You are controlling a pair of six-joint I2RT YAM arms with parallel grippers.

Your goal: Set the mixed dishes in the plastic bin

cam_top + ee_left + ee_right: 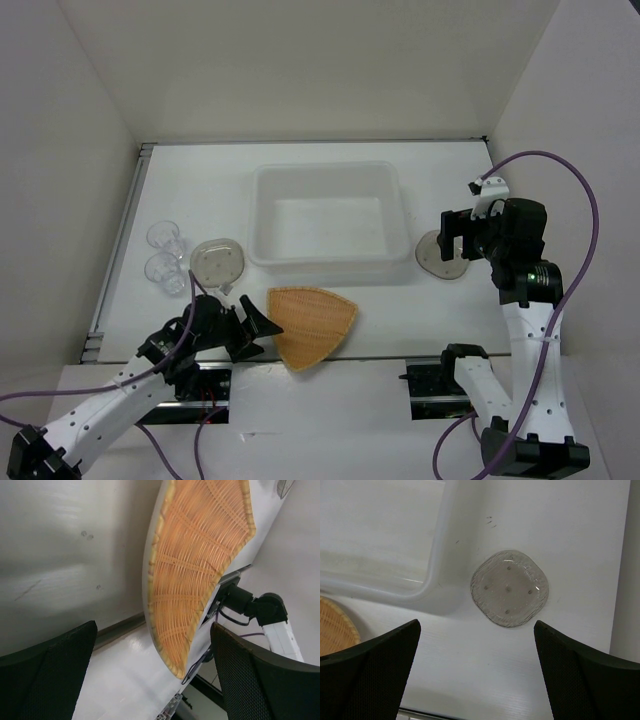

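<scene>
My left gripper's open fingers are in line with the woven plate's near rim [158,641]. I should carry on moving in until they are on both sides of the plate's rim [282,344], and then close them.
The tan-orange woven plate [310,322] lies flat on the table near its front edge; it also shows in the left wrist view [195,565]. My left gripper [252,328] is open just left of the plate, not touching it. A pale-grey dish [217,261] lies left of the translucent white bin [328,224]. Another dish [440,255] lies right of the bin, seen in the right wrist view [510,588]. My right gripper [455,232] is open above that dish. Two clear cups [165,255] stand at the left. The bin holds nothing.
White walls enclose the table on three sides. The bin's corner [427,587] shows in the right wrist view. The right arm's base [250,605] and cables show past the table's front edge.
</scene>
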